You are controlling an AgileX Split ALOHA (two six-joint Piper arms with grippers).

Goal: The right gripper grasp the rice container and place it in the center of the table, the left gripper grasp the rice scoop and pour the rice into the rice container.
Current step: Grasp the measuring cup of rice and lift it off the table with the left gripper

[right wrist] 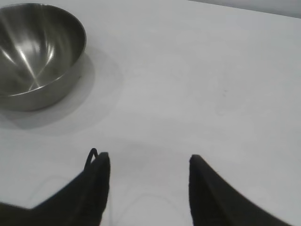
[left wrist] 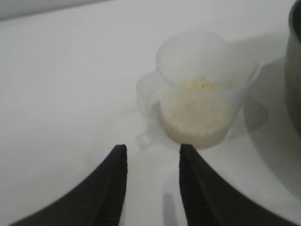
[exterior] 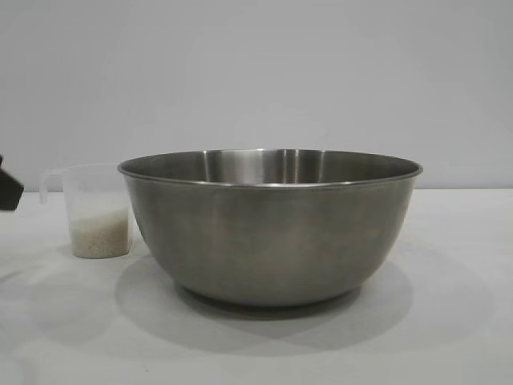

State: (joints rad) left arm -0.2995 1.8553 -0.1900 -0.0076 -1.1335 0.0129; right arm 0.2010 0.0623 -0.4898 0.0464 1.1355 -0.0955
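Note:
The rice scoop point(exterior: 94, 210) will empty completely when the robot pours, because the rice sits at a loose slope point(exterior: 101, 233) under a wide open rim.
The rice container point(exterior: 269, 228), a large steel bowl, stands on the white table point(exterior: 449, 321) in the middle of the exterior view; the right wrist view shows the same rice container point(right wrist: 37, 52) empty. To its left stands the rice scoop point(exterior: 94, 210), a clear cup with rice point(exterior: 99, 233) in its lower part. My left gripper point(left wrist: 153, 153) is open just short of the rice scoop point(left wrist: 202, 89), its loop handle toward the fingers, nothing between them. A dark bit of that arm shows at the exterior view's left edge. My right gripper point(right wrist: 148, 162) hangs open over bare table, well away from the bowl.
The bowl's wall point(left wrist: 294, 70) rises close beside the scoop in the left wrist view. A plain grey wall point(exterior: 256, 72) closes off the back of the table.

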